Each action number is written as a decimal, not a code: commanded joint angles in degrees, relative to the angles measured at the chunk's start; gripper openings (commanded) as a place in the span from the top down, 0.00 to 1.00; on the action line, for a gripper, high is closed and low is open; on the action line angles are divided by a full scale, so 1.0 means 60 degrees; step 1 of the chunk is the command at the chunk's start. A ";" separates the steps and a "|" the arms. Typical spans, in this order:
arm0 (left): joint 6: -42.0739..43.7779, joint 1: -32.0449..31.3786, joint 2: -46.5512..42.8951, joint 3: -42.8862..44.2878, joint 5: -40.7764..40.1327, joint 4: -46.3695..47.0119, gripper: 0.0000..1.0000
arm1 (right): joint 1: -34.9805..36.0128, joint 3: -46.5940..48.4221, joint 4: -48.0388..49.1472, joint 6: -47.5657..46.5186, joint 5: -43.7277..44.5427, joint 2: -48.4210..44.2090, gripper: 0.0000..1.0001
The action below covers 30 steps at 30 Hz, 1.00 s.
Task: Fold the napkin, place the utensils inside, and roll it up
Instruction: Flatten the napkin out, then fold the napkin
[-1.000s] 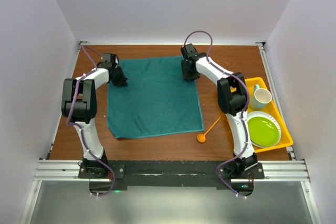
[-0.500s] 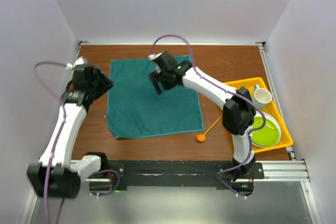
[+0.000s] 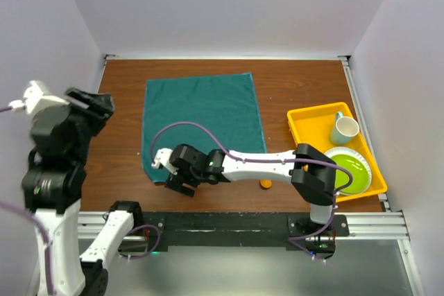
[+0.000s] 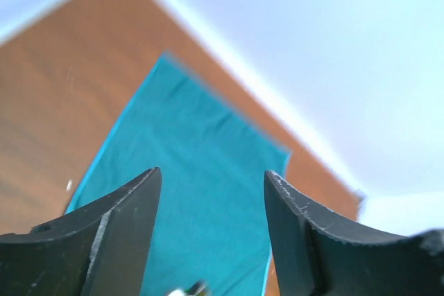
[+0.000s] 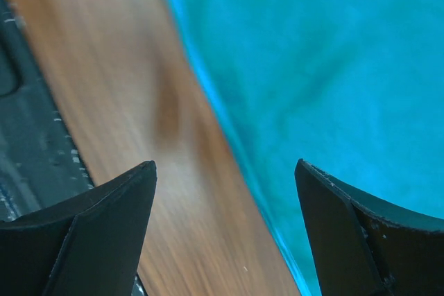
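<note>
The robot's right gripper straddles the napkin's near edge (image 5: 239,150) and is short of the napkin's corner, so it should go to that corner (image 3: 150,177), pinch it and fold it over diagonally.
The teal napkin (image 3: 202,123) lies flat and spread out on the wooden table. My right arm reaches low across the front, and my right gripper (image 3: 177,184) hovers open over the napkin's near left corner. In the right wrist view the napkin's edge (image 5: 229,129) runs between the open fingers (image 5: 111,206), with nothing held. My left gripper (image 3: 103,104) is raised high at the left, clear of the cloth, and stands open. From there it looks down on the napkin (image 4: 201,192). Of the orange spoon only the bowl (image 3: 265,184) shows; my right arm hides the handle.
A yellow tray (image 3: 305,119) at the right holds a green plate (image 3: 348,171) and a white mug (image 3: 344,129). The black rail (image 3: 222,227) runs along the table's near edge, close to my right gripper. White walls close in the table.
Both grippers opened and left the napkin's far corners. My right arm swept down to the near left corner. My left arm lifted and drew back to the left.
</note>
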 commanded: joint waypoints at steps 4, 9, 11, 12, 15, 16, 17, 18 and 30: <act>0.1230 0.0066 -0.1624 0.1043 0.0314 0.0255 0.34 | 0.0742 0.1352 0.1509 -0.0528 0.1159 0.1233 0.15; 0.1478 0.0066 -0.1626 0.1818 0.1208 -0.0126 0.35 | 0.0977 0.1851 0.1888 -0.0353 0.1779 0.2142 0.16; 0.1771 0.0066 -0.1509 0.2402 0.1180 -0.0565 0.35 | 0.1021 0.1982 0.2051 -0.0323 0.1925 0.2304 0.16; 0.1859 0.0066 -0.1363 0.2565 0.1092 -0.0726 0.35 | 0.1050 0.2041 0.2182 -0.0323 0.2027 0.2377 0.16; 0.2079 0.0052 -0.1288 0.2889 0.0960 -0.1152 0.36 | 0.1094 0.2465 0.2256 -0.0352 0.2437 0.2903 0.18; 0.2108 0.0066 -0.1317 0.2875 0.0960 -0.1196 0.36 | 0.1109 0.2756 0.2256 -0.0338 0.2569 0.3210 0.18; 0.2080 0.0052 -0.1332 0.2875 0.0916 -0.1240 0.36 | 0.1109 0.2948 0.2256 -0.0294 0.2860 0.3401 0.21; 0.2079 0.0051 -0.1361 0.2860 0.0930 -0.1269 0.36 | 0.1109 0.3153 0.2126 -0.0279 0.3080 0.3577 0.23; 0.2284 0.0051 -0.1259 0.2904 0.1033 -0.1416 0.36 | 0.1095 0.5251 0.1714 -0.0193 0.3334 0.3684 0.51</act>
